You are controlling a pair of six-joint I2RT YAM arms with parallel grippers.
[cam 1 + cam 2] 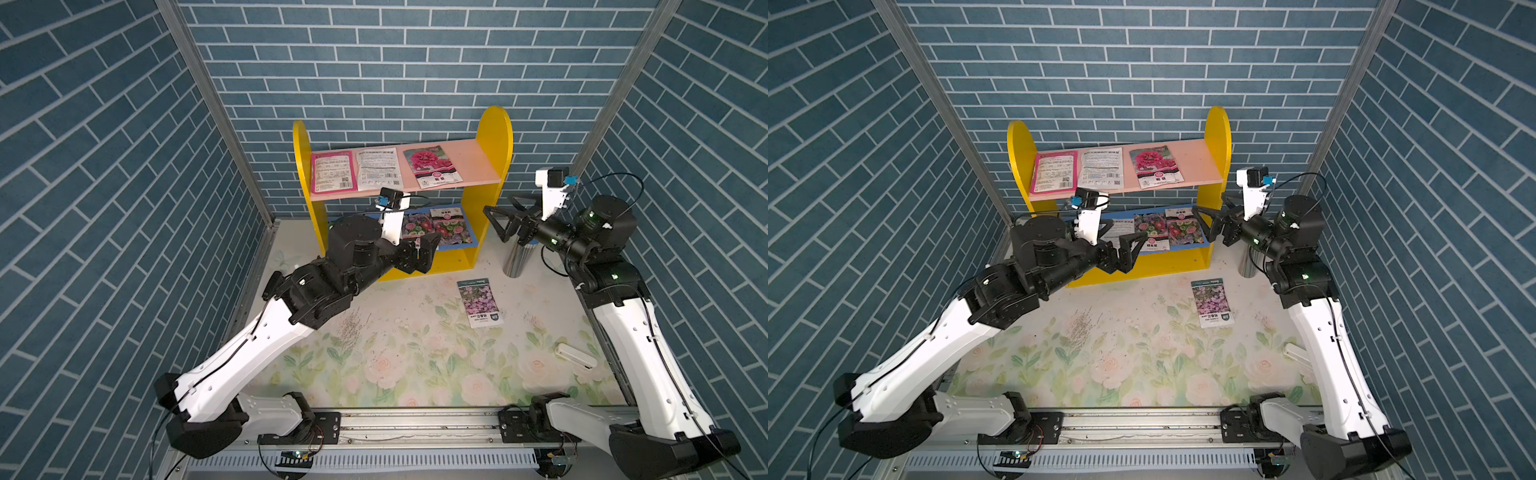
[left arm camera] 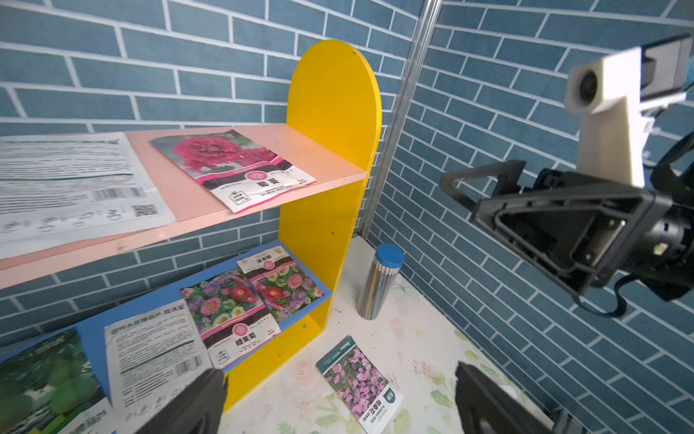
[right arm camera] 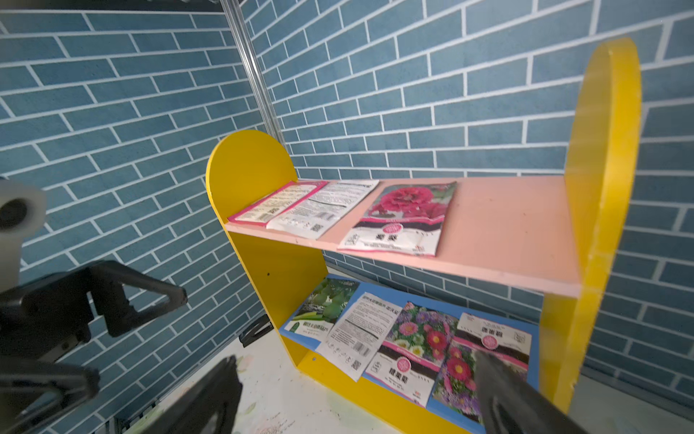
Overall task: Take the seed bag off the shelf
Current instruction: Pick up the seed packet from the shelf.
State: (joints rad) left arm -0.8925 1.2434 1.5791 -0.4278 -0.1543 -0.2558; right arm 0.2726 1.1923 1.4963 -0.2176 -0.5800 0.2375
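The red flower seed bag (image 1: 432,167) is lying flat at the pink board's front edge (image 1: 441,186). My right gripper should first pull the bag partly over the edge, and then my left gripper should pinch it.
The shelf (image 1: 494,137) (image 1: 1219,133) stands against the back wall. Three seed bags lie flat on its pink upper board, the rightmost showing a red flower (image 1: 432,166) (image 2: 233,169) (image 3: 402,218). Several more bags (image 1: 451,226) (image 3: 409,345) lie on the blue lower board. Another seed bag, with purple flowers (image 1: 480,302) (image 2: 358,379), lies on the table in front of the shelf. My left gripper (image 1: 415,249) (image 2: 338,379) hovers open before the lower board, holding nothing. My right gripper (image 1: 505,212) (image 3: 356,360) hangs open beside the shelf's right panel, also holding nothing.
A steel cylinder with a blue cap (image 1: 517,259) (image 2: 379,285) stands right of the shelf, under my right arm. A small white object (image 1: 575,354) lies by the table's right edge. Loose seeds (image 1: 353,328) are scattered on the floral mat. Brick-pattern walls close in three sides.
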